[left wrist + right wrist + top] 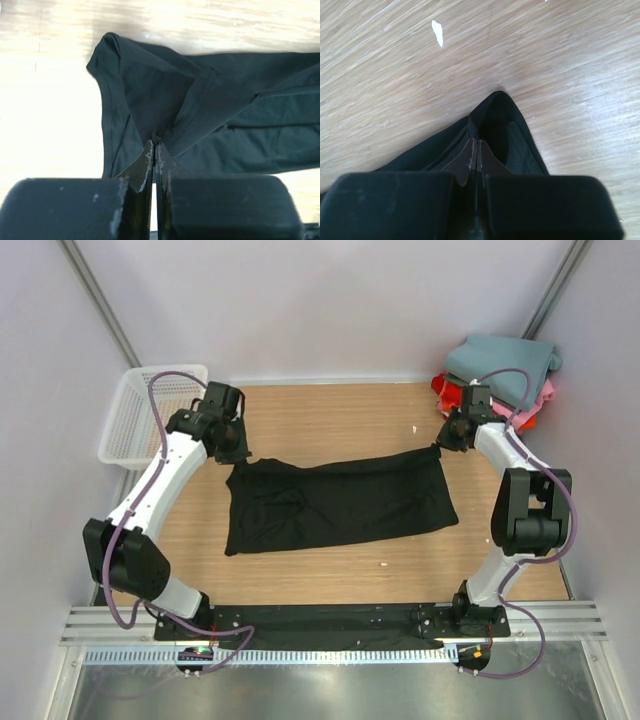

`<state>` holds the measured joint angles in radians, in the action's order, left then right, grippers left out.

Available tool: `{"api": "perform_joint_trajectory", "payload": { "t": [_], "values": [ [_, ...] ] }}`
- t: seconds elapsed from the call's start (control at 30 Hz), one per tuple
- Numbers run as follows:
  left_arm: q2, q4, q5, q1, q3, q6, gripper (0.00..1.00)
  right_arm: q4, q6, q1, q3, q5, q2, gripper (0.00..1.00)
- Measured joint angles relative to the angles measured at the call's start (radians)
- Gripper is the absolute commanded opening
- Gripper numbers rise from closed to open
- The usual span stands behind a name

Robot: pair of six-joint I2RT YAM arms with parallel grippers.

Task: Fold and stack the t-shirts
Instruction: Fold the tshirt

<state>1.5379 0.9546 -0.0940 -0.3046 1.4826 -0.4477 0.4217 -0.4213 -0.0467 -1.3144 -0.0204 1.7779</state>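
I should now have my left gripper lower its corner (256, 463) until it lies flat and then let go, because both held corners line up with the ends of the black t-shirt (233, 515).
A plain black t-shirt (335, 502) lies spread across the middle of the wooden table. My left gripper (236, 450) is shut on its far left corner; in the left wrist view the jaws (155, 145) pinch a fold of the black t-shirt (215, 120). My right gripper (445, 440) is shut on its far right corner; in the right wrist view the jaws (477, 141) pinch the raised edge of the black t-shirt (515, 145). Folded t-shirts are stacked at the far right: teal-grey (500, 360) on top, pink (540, 398) and red-orange (447, 392) beneath.
A white plastic mesh basket (150, 412) stands at the far left edge of the table. A small white scrap (437, 32) lies on the wood beyond the right gripper. White walls enclose the table on three sides.
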Motion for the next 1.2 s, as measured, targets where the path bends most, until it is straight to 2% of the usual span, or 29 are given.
{"api": "perform_joint_trajectory", "payload": {
  "t": [0.6,0.63,0.67,0.7,0.73,0.77,0.87,1.03,1.2],
  "values": [
    [-0.177,-0.001,0.005,-0.047,-0.26,-0.054,0.01,-0.03,-0.023,0.001,0.235,0.014,-0.201,0.02],
    [-0.187,-0.001,0.005,-0.052,-0.28,-0.06,0.04,-0.035,-0.031,0.001,0.266,0.023,-0.224,0.22],
    [-0.196,-0.002,0.006,-0.056,-0.301,-0.066,0.23,-0.042,-0.045,0.001,0.301,0.031,-0.252,0.41],
    [-0.206,0.0,0.007,-0.06,-0.323,-0.066,0.34,-0.041,-0.06,0.001,0.335,0.042,-0.28,0.7],
    [-0.213,0.0,0.01,-0.062,-0.339,-0.071,0.41,-0.038,-0.076,0.001,0.365,0.057,-0.307,0.77],
    [-0.221,0.001,0.011,-0.064,-0.358,-0.077,0.52,-0.039,-0.081,0.001,0.393,0.076,-0.333,0.81],
    [-0.253,0.01,0.016,-0.069,-0.401,-0.097,0.67,-0.017,-0.098,0.001,0.431,0.134,-0.377,0.85],
    [-0.36,0.018,0.018,-0.074,-0.43,-0.126,0.67,-0.001,-0.113,0.001,0.434,0.18,-0.446,0.82],
    [-0.383,-0.016,0.017,-0.074,-0.449,-0.158,0.61,-0.075,-0.111,0.021,0.437,0.072,-0.547,0.74]
  ]
}}
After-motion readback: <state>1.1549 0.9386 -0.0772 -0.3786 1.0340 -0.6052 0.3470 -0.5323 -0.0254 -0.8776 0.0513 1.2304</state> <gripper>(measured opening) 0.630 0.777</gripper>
